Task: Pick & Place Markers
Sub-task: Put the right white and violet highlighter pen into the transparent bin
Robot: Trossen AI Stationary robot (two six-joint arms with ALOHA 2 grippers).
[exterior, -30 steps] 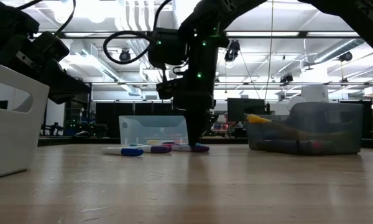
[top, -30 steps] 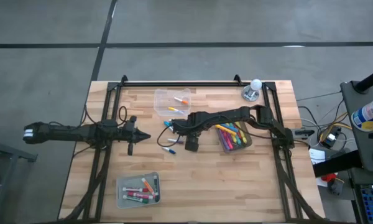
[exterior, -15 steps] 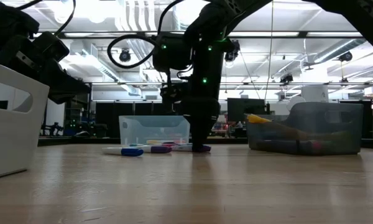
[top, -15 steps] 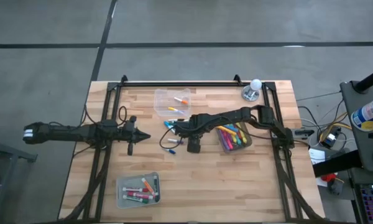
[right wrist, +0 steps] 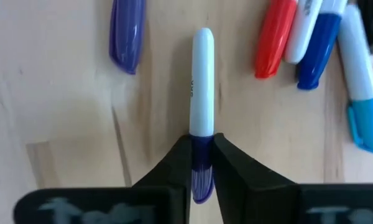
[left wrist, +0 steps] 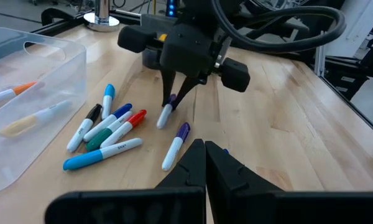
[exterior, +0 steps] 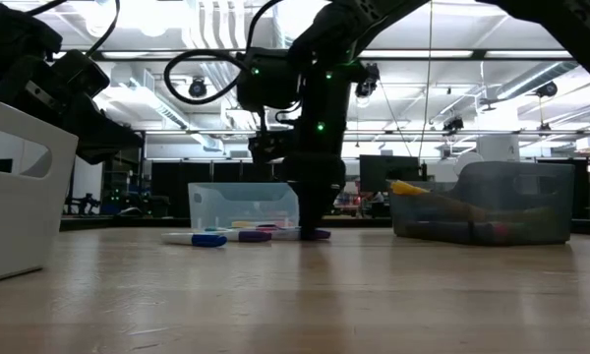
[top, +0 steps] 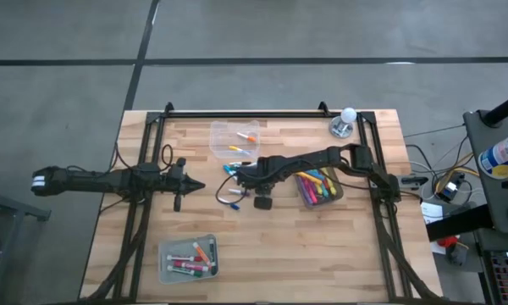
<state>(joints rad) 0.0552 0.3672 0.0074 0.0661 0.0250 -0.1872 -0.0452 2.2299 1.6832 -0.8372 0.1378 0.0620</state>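
I should next lift my right gripper, move it to the clear bin (top: 234, 138) and let go there, as its fingers are square across the purple cap, with the white body clear of the pile (right wrist: 202, 84).
Several loose markers (left wrist: 105, 127) lie on the wood at mid-table (top: 230, 193). My right gripper (right wrist: 202, 168) stands over them, pointing down, shut on a white marker with a purple cap (left wrist: 166, 114). A second purple-capped marker (left wrist: 176, 143) lies beside it. My left gripper (top: 201, 185) waits shut a little to the left of the pile, holding nothing; the left wrist view shows its fingers (left wrist: 205, 163) together. My right gripper pinches the marker's purple cap end (right wrist: 202, 155) between its two fingers, which come from above and lie across the marker. The white body (right wrist: 202, 81) sticks out ahead of the fingers. In the left wrist view it slants down, its white tip (left wrist: 162, 124) at the tabletop.
A clear bin (top: 234, 138) with a few markers stands behind the pile. A grey bin (top: 319, 188) full of markers is to the right, under my right arm. Another bin (top: 189, 259) with markers sits near the front left. A white-knobbed stand (top: 345, 124) is at the far right.
My right gripper has stayed low over the loose markers, shifting slightly at the wrist, and its fingers have closed on the purple-capped marker. The other markers lie where they were.
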